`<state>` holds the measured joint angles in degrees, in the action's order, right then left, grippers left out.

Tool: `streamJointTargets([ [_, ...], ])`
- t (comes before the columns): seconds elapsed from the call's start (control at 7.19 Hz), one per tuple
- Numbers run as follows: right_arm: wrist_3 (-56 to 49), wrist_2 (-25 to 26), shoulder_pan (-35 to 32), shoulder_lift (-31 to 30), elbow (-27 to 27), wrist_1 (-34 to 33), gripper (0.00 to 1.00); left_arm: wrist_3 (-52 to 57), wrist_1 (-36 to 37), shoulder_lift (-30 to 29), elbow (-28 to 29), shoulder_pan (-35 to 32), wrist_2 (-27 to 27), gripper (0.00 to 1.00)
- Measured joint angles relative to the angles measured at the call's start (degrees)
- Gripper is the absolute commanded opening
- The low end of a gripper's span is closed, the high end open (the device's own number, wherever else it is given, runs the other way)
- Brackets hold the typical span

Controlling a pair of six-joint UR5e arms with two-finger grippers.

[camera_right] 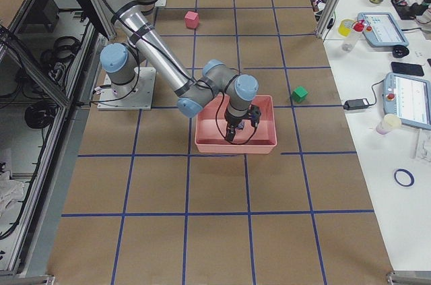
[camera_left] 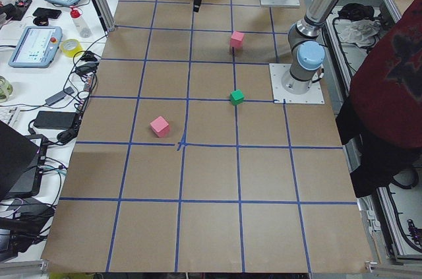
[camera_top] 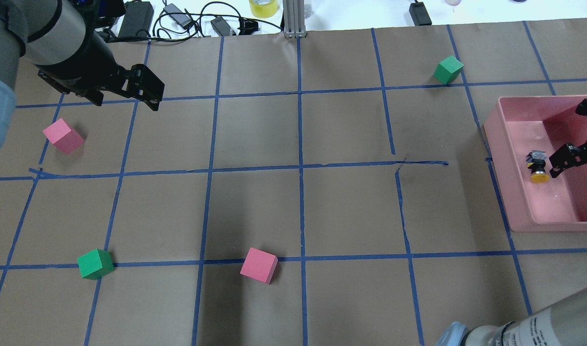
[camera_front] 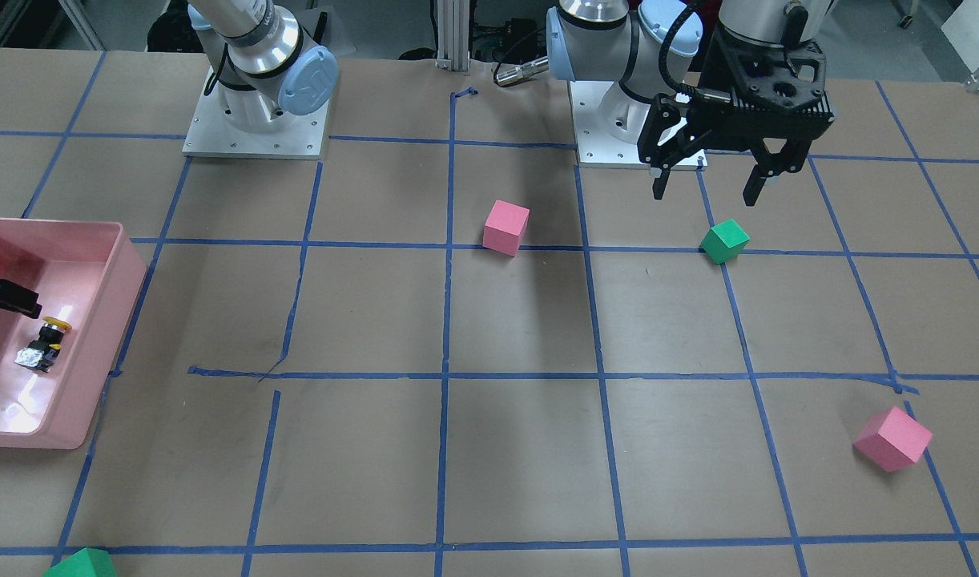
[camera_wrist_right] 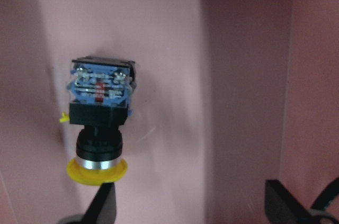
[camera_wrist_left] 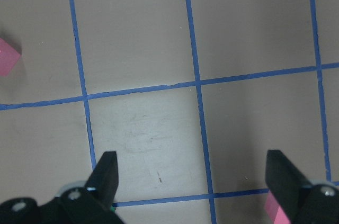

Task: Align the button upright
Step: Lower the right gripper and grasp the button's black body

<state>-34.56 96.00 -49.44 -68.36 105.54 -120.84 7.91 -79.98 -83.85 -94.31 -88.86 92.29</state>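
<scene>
My right gripper needs to center itself over the button before it closes on the button's black neck, because the yellow cap is lying ahead of the end of one of the gripper's fingers.
The button (camera_wrist_right: 99,123) lies on its side on the floor of the pink tray (camera_top: 509,158), with its yellow cap toward my right gripper and its contact block away from it. It also shows in the overhead view (camera_top: 537,166) and the front view (camera_front: 45,343). My right gripper (camera_wrist_right: 193,203) is open and empty inside the tray. One of its fingertips (camera_wrist_right: 106,200) is close by the yellow cap, not touching it. My left gripper (camera_front: 706,192) is open and empty, raised above the table near a green cube (camera_front: 724,241).
A pink cube (camera_front: 506,227) sits at mid-table and another (camera_front: 892,438) toward the operators' side. Two more green cubes (camera_top: 448,69) (camera_top: 95,264) lie on the brown, blue-taped table. Cables and devices line the table's far edge (camera_top: 178,19).
</scene>
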Motion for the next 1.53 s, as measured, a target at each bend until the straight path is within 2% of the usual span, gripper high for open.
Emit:
streamJointTargets([
  [0.42, 0.52, -0.36, 0.94, 1.93, 0.0, -0.23, 1.0, -0.04, 0.0, 0.0, 0.0, 0.0, 0.0, 1.0],
  [0.97, 7.19, -1.23, -0.9, -1.24, -0.65, 1.77, 1.0, -0.09, 0.0, 0.0, 0.08, 0.0, 0.0, 1.0],
  [1.53, 12.05, -5.23, -3.12, -0.98, -0.15, 2.17, 1.0, 0.0, 0.0, 0.0, 0.15, 0.0, 0.02, 1.0],
])
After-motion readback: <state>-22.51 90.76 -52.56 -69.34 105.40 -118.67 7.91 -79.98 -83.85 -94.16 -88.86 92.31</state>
